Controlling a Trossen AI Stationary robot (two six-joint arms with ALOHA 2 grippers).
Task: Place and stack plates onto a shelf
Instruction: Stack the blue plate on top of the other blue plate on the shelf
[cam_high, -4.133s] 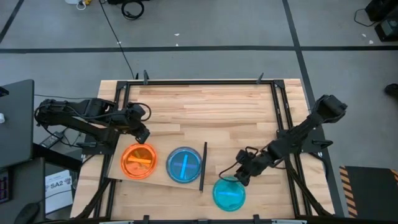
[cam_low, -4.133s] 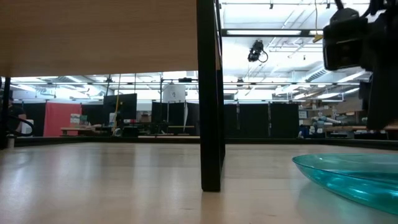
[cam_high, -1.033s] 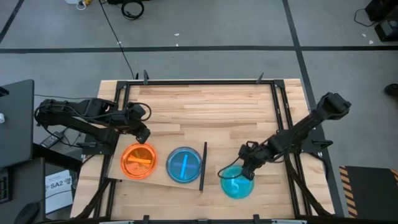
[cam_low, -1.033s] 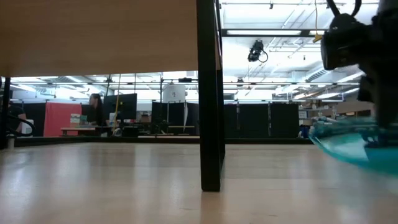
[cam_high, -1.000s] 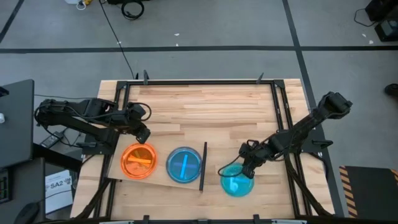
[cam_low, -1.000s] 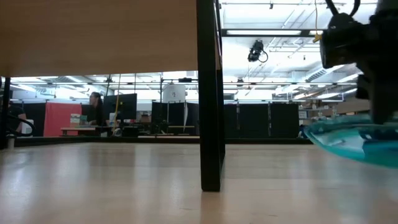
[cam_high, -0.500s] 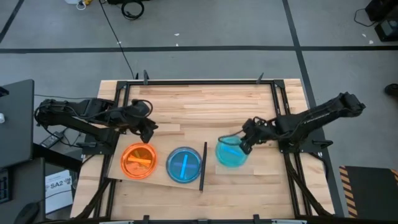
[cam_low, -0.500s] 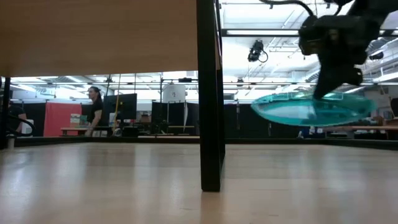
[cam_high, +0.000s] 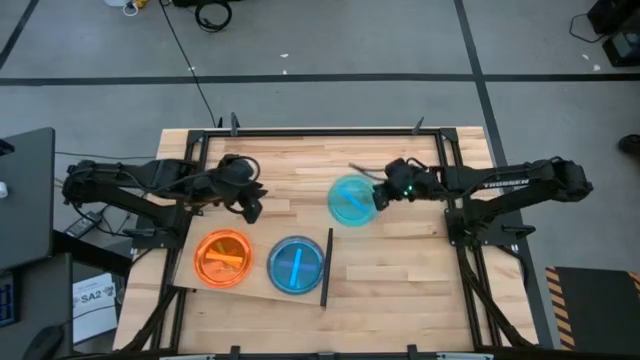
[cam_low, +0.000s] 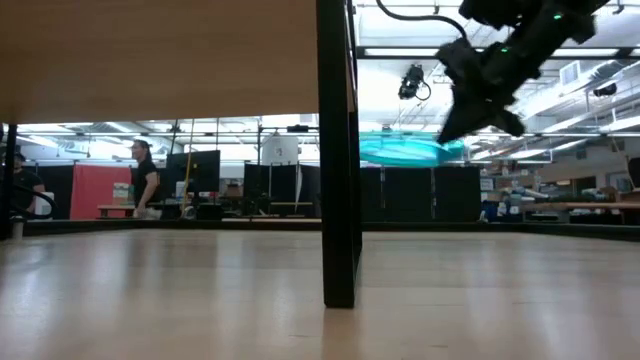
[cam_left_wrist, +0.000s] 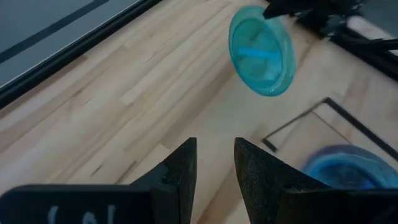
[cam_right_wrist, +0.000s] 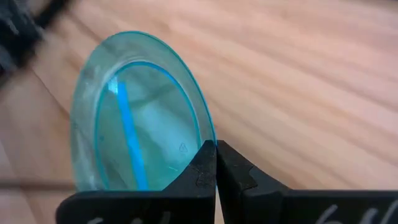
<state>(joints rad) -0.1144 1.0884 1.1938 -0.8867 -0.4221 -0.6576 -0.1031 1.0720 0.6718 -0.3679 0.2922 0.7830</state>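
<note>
The teal plate is hanging level from my right gripper, and the plate's opposite rim is free. My left gripper keeps moving toward that rim until its open fingers are on both sides of it.
A teal translucent plate hangs in the air over the middle of the table, level in the low view. My right gripper is shut on it from the plate's right side. An orange plate and a blue plate lie flat on the pale shelf panel, left of its black upright strip. My left gripper is open, hovers just beyond the orange plate and holds nothing. Its wrist view shows the teal plate and the blue plate. My right gripper pinches the teal plate's rim between its two fingertips, on the plate's right-hand edge. The fingers slant steeply down from the table's right. The plate is lifted clear of the table and sits about level, reaching out leftward from the fingers.
The black metal frame runs along the table's far edge and down both sides. Bare tabletop lies right of the shelf's strip. A person walks in the room far behind the table.
My right gripper has lifted the teal plate off the table's near right part and carried it up, toward the far edge and leftward to mid-table, the plate staying about level. My left gripper has moved a little toward the table's right.
</note>
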